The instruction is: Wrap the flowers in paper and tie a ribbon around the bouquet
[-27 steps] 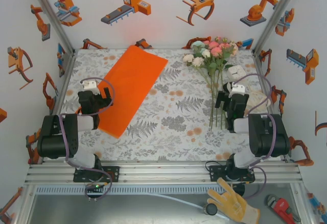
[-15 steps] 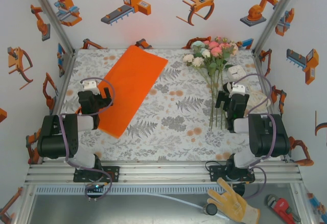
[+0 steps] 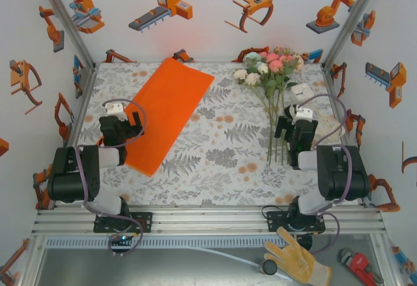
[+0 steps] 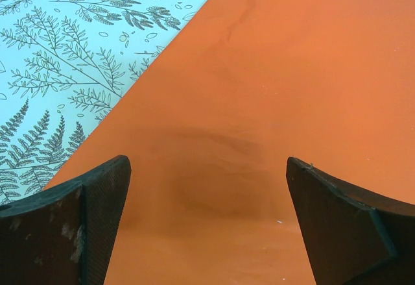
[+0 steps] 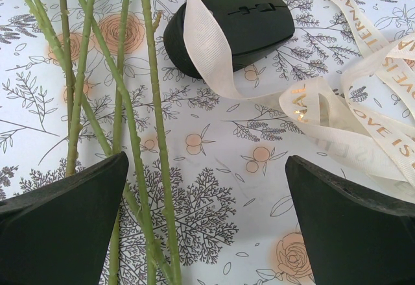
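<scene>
The slanted orange paper [image 3: 161,107] is lying flat under my left gripper, far from the stems. I should first pinch its near corner [image 3: 150,173] and pull the paper toward the flowers.
The orange paper [image 3: 168,110] lies flat and slanted on the left half of the table; in the left wrist view the paper [image 4: 272,103] lies under the fingers. My left gripper [image 3: 128,124] stands open above its near left part, holding nothing. The flowers [image 3: 268,64] lie at the back right, their green stems [image 3: 277,133] running toward the near edge. My right gripper [image 3: 294,124] is open just right of the stems [image 5: 136,142], some of which pass between its fingers. The cream ribbon [image 5: 343,110] lies loose ahead of it, draped over a black oval object [image 5: 230,25].
A small white box [image 3: 301,92] sits at the back right near the flowers. The table has a floral cloth [image 3: 221,156] and walls on three sides. A yellow glove [image 3: 296,260] and a red wrench [image 3: 359,268] lie below the table's front rail.
</scene>
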You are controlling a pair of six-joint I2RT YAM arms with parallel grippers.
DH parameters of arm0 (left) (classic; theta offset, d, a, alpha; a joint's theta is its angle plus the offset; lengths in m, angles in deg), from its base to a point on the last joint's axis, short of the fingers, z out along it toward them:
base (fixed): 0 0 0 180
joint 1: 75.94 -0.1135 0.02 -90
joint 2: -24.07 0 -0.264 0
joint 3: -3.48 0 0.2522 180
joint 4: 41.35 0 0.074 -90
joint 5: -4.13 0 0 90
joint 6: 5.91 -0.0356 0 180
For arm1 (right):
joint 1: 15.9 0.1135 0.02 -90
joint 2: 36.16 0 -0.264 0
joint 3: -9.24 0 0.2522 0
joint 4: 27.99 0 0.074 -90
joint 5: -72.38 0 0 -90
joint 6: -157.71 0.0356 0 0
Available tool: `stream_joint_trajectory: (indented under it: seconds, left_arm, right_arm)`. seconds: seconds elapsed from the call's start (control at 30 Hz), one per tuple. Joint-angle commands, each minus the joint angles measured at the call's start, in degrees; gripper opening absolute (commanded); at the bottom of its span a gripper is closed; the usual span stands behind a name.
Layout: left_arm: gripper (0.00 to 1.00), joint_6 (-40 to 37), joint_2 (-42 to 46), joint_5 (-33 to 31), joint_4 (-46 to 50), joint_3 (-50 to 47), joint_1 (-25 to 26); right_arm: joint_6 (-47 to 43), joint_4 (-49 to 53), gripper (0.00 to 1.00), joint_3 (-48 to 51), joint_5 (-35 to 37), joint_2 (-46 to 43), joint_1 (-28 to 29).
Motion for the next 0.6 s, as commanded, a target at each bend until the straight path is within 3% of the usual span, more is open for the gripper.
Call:
stream_joint_trajectory:
  seconds: [0.0,0.07,0.17,0.27,0.33,0.43,0.5,0.57]
  left_arm:
    - [0.97,-0.8,0.05,-0.31,0.45,-0.41,0.17]
    - [0.97,-0.99,0.12,-0.19,0.24,-0.54,0.23]
    - [0.97,-1.66,1.89,1.03,1.36,-0.61,0.39]
    - [0.97,-0.98,8.67,-1.51,5.71,-1.63,0.85]
    - [0.97,1.33,16.82,-5.09,15.73,0.11,1.91]
    - [1.0,4.3,25.75,-9.06,31.28,5.72,5.95]
    - [1.0,4.54,27.48,-7.79,41.15,11.73,9.36]
    - [0.99,3.76,25.34,-4.67,53.12,19.89,12.86]
  right_arm:
    - [0.35,-1.04,0.99,-1.02,1.32,-0.17,-0.29]
    - [0.91,0.52,0.99,-0.91,2.77,-2.6,-0.27]
    - [1.89,9.74,0.99,-1.33,6.14,-13.05,-0.23]
    - [16.53,31.6,1.0,-6.81,13.16,-27.45,-0.27]
    - [19.84,46.07,0.99,-13.14,2.76,-33.51,-0.28]
    - [21.56,55.82,0.98,-20.73,-15.55,-34.95,1.32]
    - [19.71,60.26,0.98,-25.4,-23.22,-33.28,5.76]
    - [15.48,64.95,0.98,-29.91,-26.26,-30.79,13.31]
